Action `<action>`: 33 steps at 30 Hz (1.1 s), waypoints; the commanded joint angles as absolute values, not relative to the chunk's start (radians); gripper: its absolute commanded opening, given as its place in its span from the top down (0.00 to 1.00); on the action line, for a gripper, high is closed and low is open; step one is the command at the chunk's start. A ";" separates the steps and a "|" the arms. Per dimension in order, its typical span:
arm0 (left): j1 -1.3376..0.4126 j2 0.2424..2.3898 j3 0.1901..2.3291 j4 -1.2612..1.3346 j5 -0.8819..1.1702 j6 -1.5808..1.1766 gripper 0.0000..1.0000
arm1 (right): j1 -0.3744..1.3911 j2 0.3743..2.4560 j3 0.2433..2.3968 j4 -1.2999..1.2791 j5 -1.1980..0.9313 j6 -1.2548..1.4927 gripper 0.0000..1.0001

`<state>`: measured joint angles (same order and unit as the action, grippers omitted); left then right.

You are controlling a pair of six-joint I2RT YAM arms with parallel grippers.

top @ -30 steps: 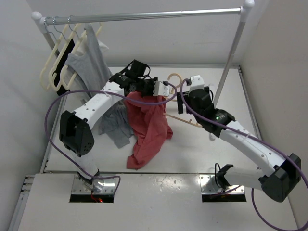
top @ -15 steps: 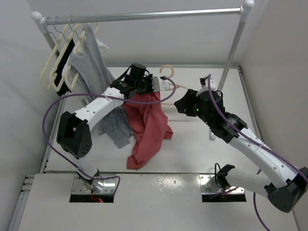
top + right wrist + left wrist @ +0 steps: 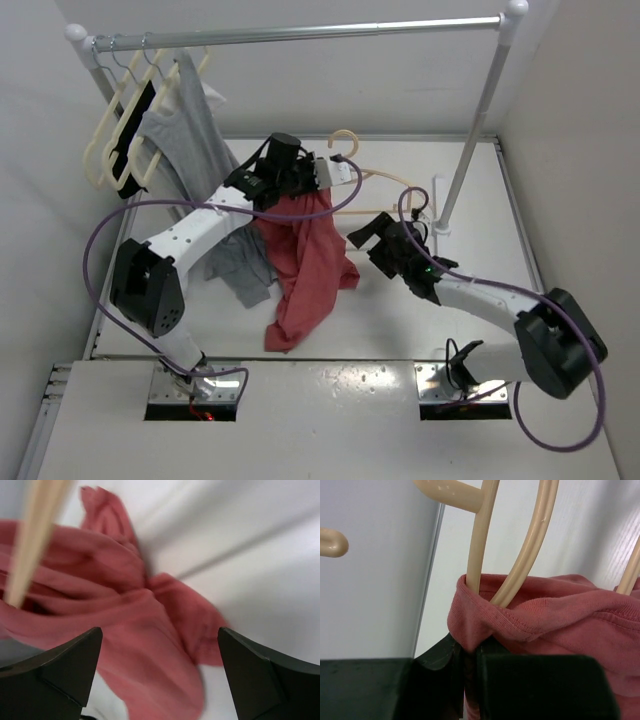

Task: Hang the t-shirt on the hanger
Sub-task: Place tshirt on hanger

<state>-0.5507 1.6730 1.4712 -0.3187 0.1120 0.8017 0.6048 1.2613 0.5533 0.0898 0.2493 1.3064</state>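
The collar edge point(image 3: 145, 603) lies loose around an open gap point(image 3: 36, 606) by the hanger. The collar edge will come out over the hanger's arm when I pull.
The salmon-red t-shirt point(image 3: 305, 255) hangs from my left gripper point(image 3: 323, 183) down to the table. In the left wrist view my left gripper point(image 3: 470, 652) is shut on a fold of the t-shirt's collar point(image 3: 545, 615). Two thin rods of the beige hanger point(image 3: 481, 535) come up out of that collar. The hanger's hook point(image 3: 343, 146) stands above the collar and one arm point(image 3: 388, 178) slopes right. My right gripper point(image 3: 364, 240) is open and empty just right of the hanging cloth. In the right wrist view the t-shirt point(image 3: 125, 625) lies ahead of my open right gripper point(image 3: 160, 655), with a hanger arm point(image 3: 35, 535) at upper left.
A grey t-shirt point(image 3: 240, 265) lies crumpled on the table left of the red one. A clothes rail point(image 3: 300, 33) spans the back, with cream hangers and grey and black clothes point(image 3: 150, 120) at its left end. The rail's right post point(image 3: 475, 130) stands behind my right arm.
The hanger moved a little with the collar in my left gripper. My right gripper left the hanger and dropped back and down beside the shirt's right edge.
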 commanded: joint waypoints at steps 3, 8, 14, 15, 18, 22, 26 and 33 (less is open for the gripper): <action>-0.557 1.600 1.445 -0.262 0.106 0.762 1.00 | 0.549 1.409 0.535 0.588 0.116 1.353 0.02; -0.557 1.600 1.436 -0.262 0.106 0.762 1.00 | 0.526 1.594 0.569 0.761 -0.119 1.261 0.13; -0.548 1.611 1.436 -0.252 0.106 0.752 1.00 | 0.506 1.693 0.547 0.831 -0.195 1.272 0.14; -0.548 1.611 1.436 -0.252 0.106 0.741 1.00 | 0.506 1.750 0.566 0.848 -0.219 1.285 0.28; -0.548 1.611 1.436 -0.252 0.106 0.741 1.00 | 0.497 1.816 0.620 0.887 -0.334 1.318 0.65; -0.529 1.611 1.447 -0.252 0.106 0.718 1.00 | 0.471 1.780 0.563 0.910 -0.330 1.385 1.00; -0.489 1.601 1.456 -0.308 0.153 0.724 1.00 | 0.427 1.628 0.445 0.695 -0.194 1.381 1.00; -0.453 1.528 1.407 -0.442 0.253 0.842 1.00 | 0.379 1.257 0.422 0.172 0.118 1.285 1.00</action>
